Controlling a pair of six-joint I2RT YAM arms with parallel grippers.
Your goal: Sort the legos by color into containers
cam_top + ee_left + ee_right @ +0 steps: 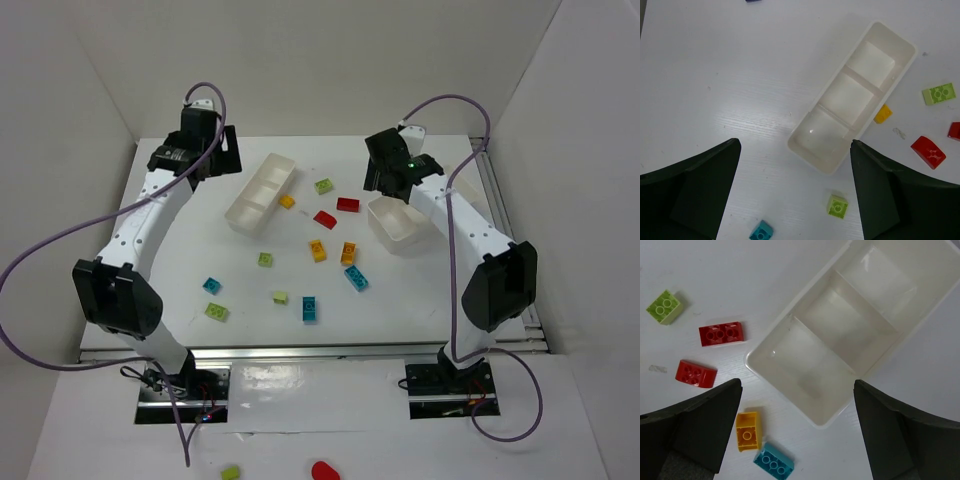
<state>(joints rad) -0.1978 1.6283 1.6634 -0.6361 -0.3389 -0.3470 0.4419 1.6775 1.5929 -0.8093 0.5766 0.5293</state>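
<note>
The way from my left gripper's fingers to the dark blue brick (753, 0) is open table (751, 65), so I keep heading for that brick until the fingers straddle it.
Two white three-compartment trays lie on the table: the left tray (262, 190) and the right tray (393, 222), and every compartment I can see is bare. Legos lie scattered between and in front of them: red (347, 204), orange (348, 253), lime green (324, 186) and cyan (356, 279). My left gripper (222, 150) is open and empty above the left tray's (810, 155) near end (795, 145). My right gripper (387, 175) is open and empty above the right tray (765, 375), at its near end (797, 383).
The left wrist view shows an orange brick (883, 114) beside the tray, two lime bricks (837, 206) and a cyan one (761, 232). The right wrist view shows two red bricks (721, 333), (695, 373), an orange one (748, 431) and a cyan one (773, 461). White walls enclose the table.
</note>
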